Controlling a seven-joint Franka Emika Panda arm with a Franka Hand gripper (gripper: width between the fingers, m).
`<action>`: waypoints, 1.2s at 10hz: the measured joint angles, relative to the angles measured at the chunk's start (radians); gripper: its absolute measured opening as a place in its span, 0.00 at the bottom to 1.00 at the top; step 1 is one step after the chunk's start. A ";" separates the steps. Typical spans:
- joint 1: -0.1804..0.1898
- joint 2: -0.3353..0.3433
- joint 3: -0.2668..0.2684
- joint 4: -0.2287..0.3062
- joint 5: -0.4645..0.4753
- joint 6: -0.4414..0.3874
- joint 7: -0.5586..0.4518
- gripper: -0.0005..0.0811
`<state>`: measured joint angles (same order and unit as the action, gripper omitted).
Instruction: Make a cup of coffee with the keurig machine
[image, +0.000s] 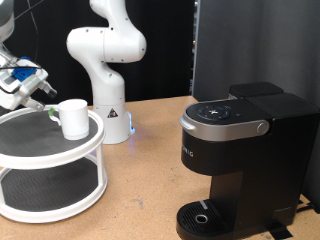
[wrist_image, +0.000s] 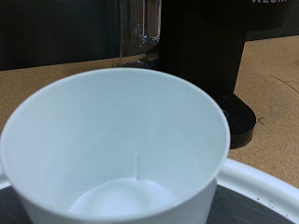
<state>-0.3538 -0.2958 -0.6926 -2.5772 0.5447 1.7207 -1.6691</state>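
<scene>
My gripper sits high and shallow at the outer edge of the cup's handle. Next, I open it, go lower and closer, and grip the handle deeper before I lift.
The cup is a small white mug standing upright on the top tier of a round white stand at the exterior view's left. My gripper is just to the left of the cup, at rim height and very close to it. In the wrist view the cup fills the picture, open and empty, and no fingers show. The keurig machine is black with a silver lid handle and stands at the exterior view's right with its lid down. It also shows behind the cup in the wrist view.
The arm's white base stands at the back between the stand and the machine. The machine's drip tray is bare. The stand has a lower tier. A black panel rises behind the machine.
</scene>
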 joint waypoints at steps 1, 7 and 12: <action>0.000 0.010 -0.001 -0.003 0.001 0.006 -0.007 0.92; 0.003 0.053 -0.001 -0.034 0.019 0.028 -0.063 0.99; 0.005 0.061 0.001 -0.050 0.042 0.048 -0.074 0.99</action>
<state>-0.3487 -0.2345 -0.6919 -2.6276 0.5864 1.7691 -1.7435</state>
